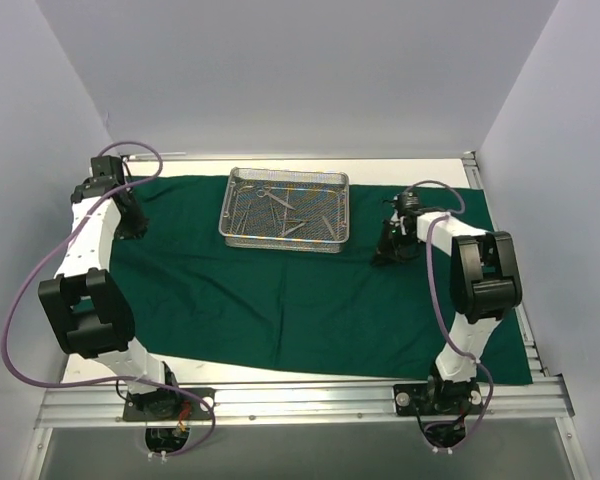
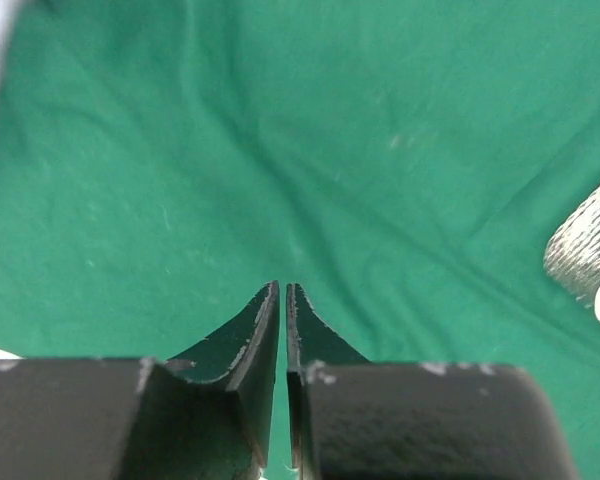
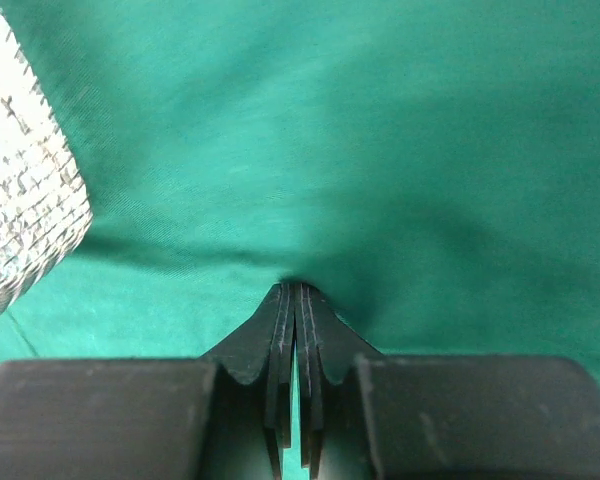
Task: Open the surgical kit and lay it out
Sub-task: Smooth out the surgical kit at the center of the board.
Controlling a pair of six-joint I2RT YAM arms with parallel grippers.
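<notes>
I should use my right gripper to pull the cloth smooth away from the tray before taking the tray's rim (image 1: 347, 195), as the dark green cloth puckers (image 3: 365, 260) beside the tray.
The dark green cloth (image 1: 280, 300) lies spread over the table. The silver wire-mesh tray (image 1: 284, 243) stands on its far middle part, with several slim steel instruments (image 1: 280, 205) inside. My left gripper (image 1: 132, 230) is at the cloth's far left edge; in the left wrist view it (image 2: 282, 287) is shut and empty just above the cloth (image 2: 280, 150), with the tray's corner (image 2: 585, 250) at the right. My right gripper (image 1: 383, 258) is right of the tray; in the right wrist view it (image 3: 296, 287) is shut and empty, its tips just over the cloth (image 3: 380, 150), with the tray (image 3: 20, 230) at the left.
Bare white table (image 1: 80, 370) shows left of the cloth and along the near edge. A metal rail (image 1: 300, 400) runs along the front by the arm bases. Grey walls enclose the left, back and right sides.
</notes>
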